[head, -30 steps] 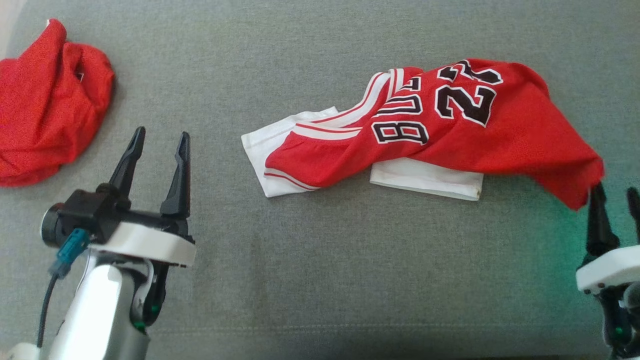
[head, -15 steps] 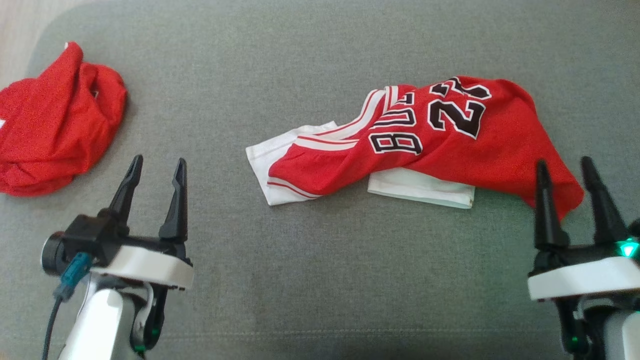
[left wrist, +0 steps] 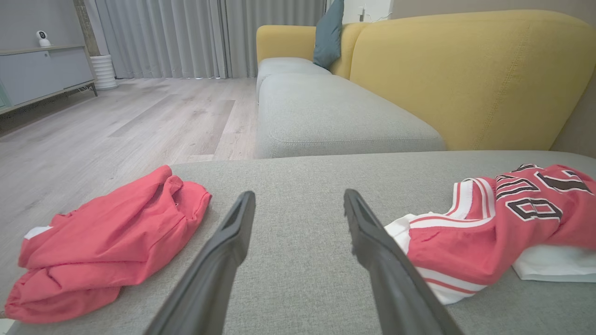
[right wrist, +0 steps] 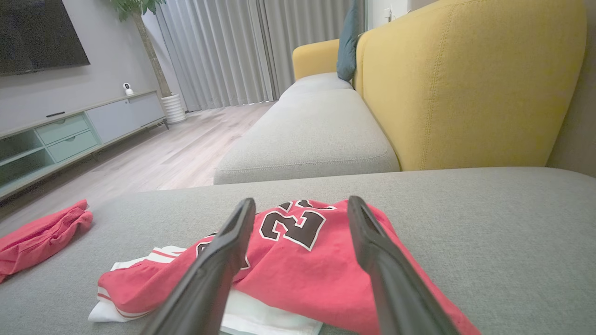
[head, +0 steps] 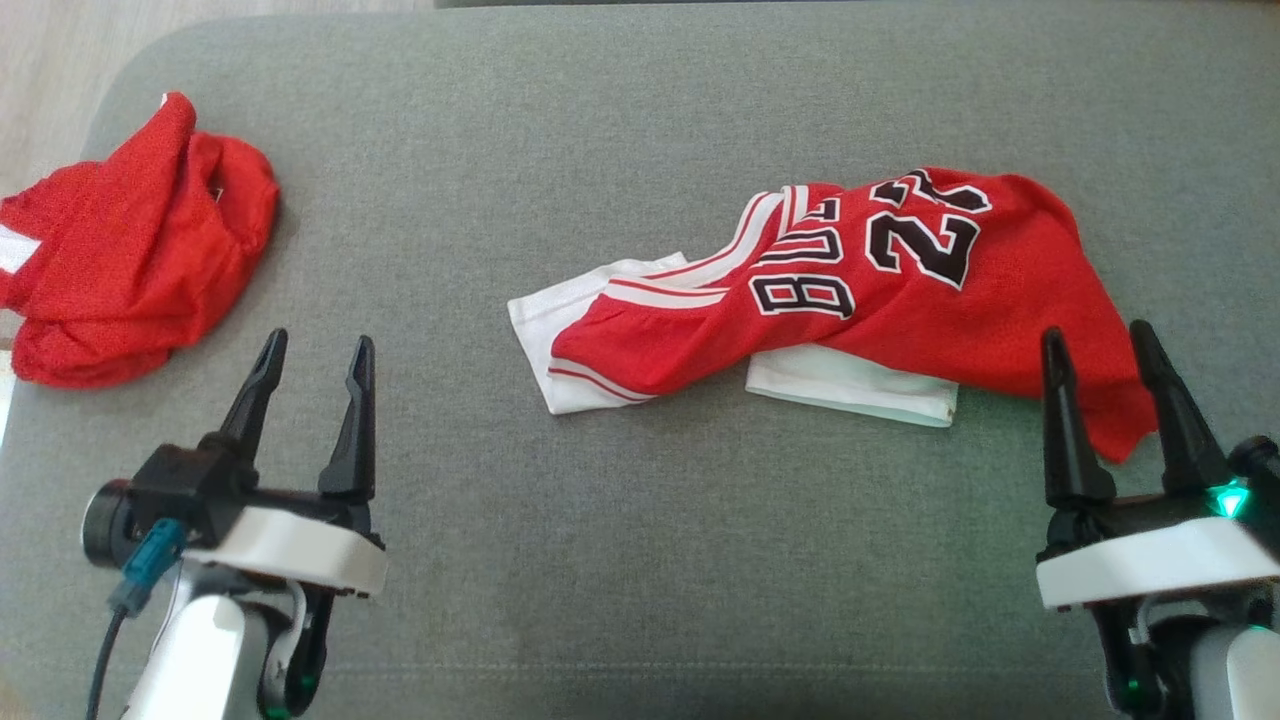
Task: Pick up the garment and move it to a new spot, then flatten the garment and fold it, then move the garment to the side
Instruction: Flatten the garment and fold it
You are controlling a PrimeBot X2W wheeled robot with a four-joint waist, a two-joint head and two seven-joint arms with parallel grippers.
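Note:
The white layer shows past the striped hem, so the jersey's red corner will move aside and uncover more white when the robot pulls.
The garment is a red jersey with white trim and black numerals. It lies crumpled on the grey cushion, right of centre, with a white layer showing under it. My right gripper stands open at the lower right, its fingertips over the jersey's near right corner and nothing between them. In the right wrist view the jersey lies just beyond the open right gripper. My left gripper is open at the lower left, well left of the jersey, above bare cushion.
A second red cloth bundle lies at the cushion's far left edge, beside wooden floor. A yellow sofa back rises behind the cushion. Another grey seat stretches away beyond it.
My right gripper has opened and let go of the jersey's right corner, which has dropped onto the cushion. The head camera has tilted, shifting the whole picture. The left gripper stays open.

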